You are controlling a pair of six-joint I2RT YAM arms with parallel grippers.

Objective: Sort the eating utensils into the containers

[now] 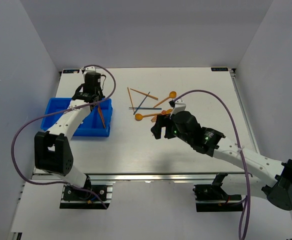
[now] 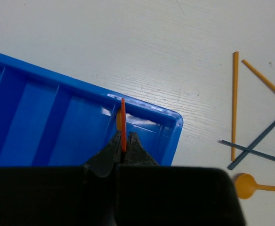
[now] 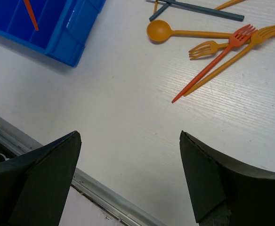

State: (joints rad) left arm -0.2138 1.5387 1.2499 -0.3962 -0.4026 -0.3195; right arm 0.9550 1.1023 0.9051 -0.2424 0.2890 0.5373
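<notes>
The orange fork (image 3: 227, 65) beside the red fork is near my right gripper and a long way from the blue bin (image 1: 90, 122), so my right gripper should hand it over to my left gripper.
My left gripper (image 2: 123, 142) is shut on a thin orange-red utensil (image 2: 123, 120), held edge-on over the rightmost compartment of the blue bin (image 2: 43, 117); its far tip is near the bin's end wall. In the top view this gripper (image 1: 96, 103) is over the bin's far right corner (image 1: 107, 102), with the utensil (image 1: 102, 117) slanting along the right compartment. The other utensils (image 1: 147, 102) lie loose on the table's middle: orange sticks, dark blue sticks, spoons and forks. My right gripper (image 3: 129, 136) is open and empty above bare table, near an orange spoon (image 3: 158, 30) and forks (image 3: 208, 48).
The bin's other compartments (image 2: 15, 108) show no utensils in the left wrist view. A red fork (image 3: 213, 63) and an orange fork (image 3: 241, 49) lie crossed beyond my right gripper. The table's metal front rail (image 3: 104, 193) runs below it. Grey walls enclose the table.
</notes>
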